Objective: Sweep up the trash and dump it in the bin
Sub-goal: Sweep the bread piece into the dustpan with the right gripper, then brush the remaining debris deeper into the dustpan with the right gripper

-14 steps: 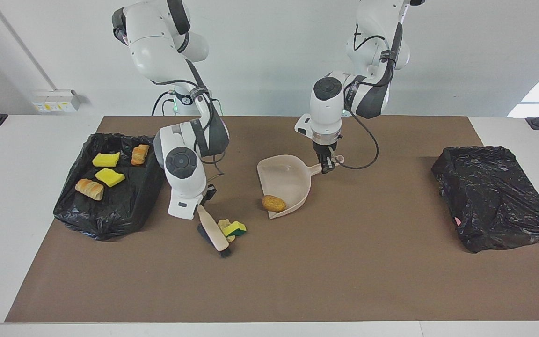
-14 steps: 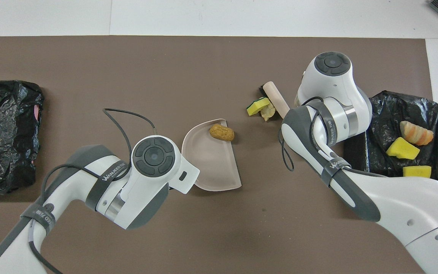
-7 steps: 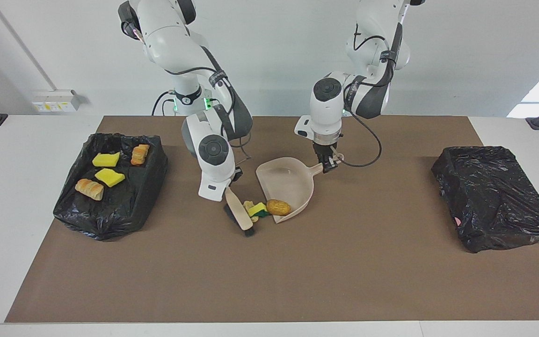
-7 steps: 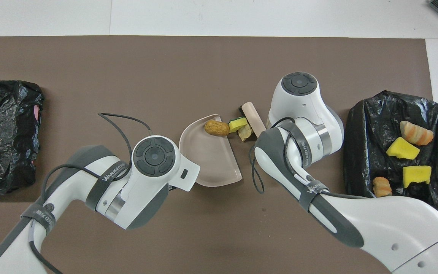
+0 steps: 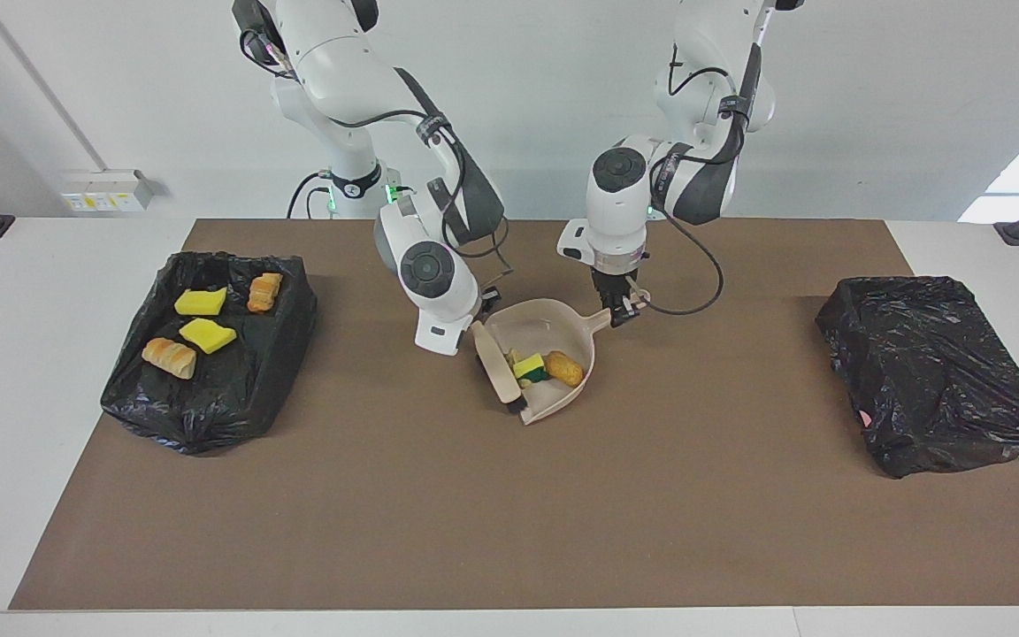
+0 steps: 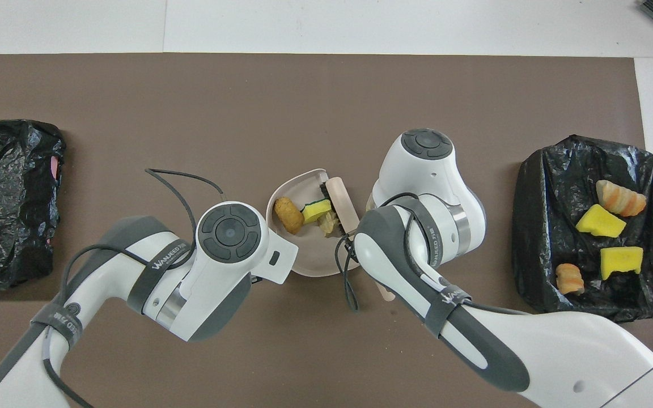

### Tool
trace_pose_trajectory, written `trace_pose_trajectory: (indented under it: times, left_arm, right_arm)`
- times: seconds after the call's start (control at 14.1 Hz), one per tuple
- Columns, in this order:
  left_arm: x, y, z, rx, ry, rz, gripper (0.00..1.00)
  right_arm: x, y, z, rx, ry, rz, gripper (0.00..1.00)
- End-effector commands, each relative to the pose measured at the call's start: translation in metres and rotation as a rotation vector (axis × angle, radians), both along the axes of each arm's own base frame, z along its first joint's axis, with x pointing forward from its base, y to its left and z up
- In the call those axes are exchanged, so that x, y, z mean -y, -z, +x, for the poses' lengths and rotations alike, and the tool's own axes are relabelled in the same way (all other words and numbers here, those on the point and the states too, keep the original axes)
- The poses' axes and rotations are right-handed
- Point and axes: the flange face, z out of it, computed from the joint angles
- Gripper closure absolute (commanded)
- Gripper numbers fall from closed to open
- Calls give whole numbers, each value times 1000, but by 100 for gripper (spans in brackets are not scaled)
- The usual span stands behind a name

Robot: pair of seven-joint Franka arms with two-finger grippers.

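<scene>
The brush is lying across the dustpan's opening (image 6: 329,192) with the trash inside, so the robot's right gripper should pull the brush clear (image 5: 496,364) before the left gripper picks up the dustpan.
The beige dustpan (image 5: 554,329) (image 6: 310,256) lies mid-table. My left gripper (image 5: 621,313) is shut on its handle. In the pan lie three pieces of trash: a tan nugget (image 5: 564,368) (image 6: 288,214), a green-and-yellow sponge piece (image 5: 527,365) (image 6: 316,209) and a pale lump (image 6: 330,224). My right gripper (image 5: 480,320) is shut on the beige brush (image 5: 494,367) (image 6: 342,199), which lies across the pan's mouth with its black bristles against the trash. Several more scraps, yellow sponge bits (image 5: 201,302) and bread-like lumps (image 5: 169,356), lie in the black-lined bin (image 5: 209,416) (image 6: 536,226) at the right arm's end.
A second bin wrapped in a black bag (image 5: 934,372) (image 6: 3,198) stands at the left arm's end of the table. A brown mat (image 5: 509,513) covers the table under everything. The left arm's cable (image 5: 695,292) loops above the mat beside the pan's handle.
My right gripper has swept the brush toward the left arm's end, pushing the sponge piece and pale lump into the dustpan. The nugget slid deeper in. The left gripper barely moved.
</scene>
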Motion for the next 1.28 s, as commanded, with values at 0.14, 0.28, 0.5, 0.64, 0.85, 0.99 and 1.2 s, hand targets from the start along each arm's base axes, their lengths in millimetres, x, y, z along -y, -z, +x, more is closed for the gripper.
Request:
trace_pose_trajectory:
  times: [0.14, 0.28, 0.5, 0.64, 0.85, 0.99, 1.2]
  left_arm:
    - [-4, -1, -2, 13, 2, 3, 100]
    - [-5, -1, 0, 6, 40, 4, 100]
    - [-5, -1, 0, -4, 72, 9, 100]
    - [-6, -2, 1, -4, 70, 9, 100]
    - [-5, -3, 2, -6, 123, 8, 100]
    - [-5, -2, 2, -11, 149, 9, 100]
    - [-6, -2, 2, -17, 165, 12, 100]
  right_arm:
    - [-6, -10, -25, -30, 36, 2, 100]
    - [15, -23, -14, -11, 54, -1, 100]
    - [48, -58, -10, 0, 61, -4, 100]
    - [66, -79, -13, -12, 70, -15, 100]
    - [75, -97, -23, -41, 73, -39, 100]
    - [75, -96, -25, -38, 77, -44, 100]
    - [76, -60, -20, 104, 84, -85, 100]
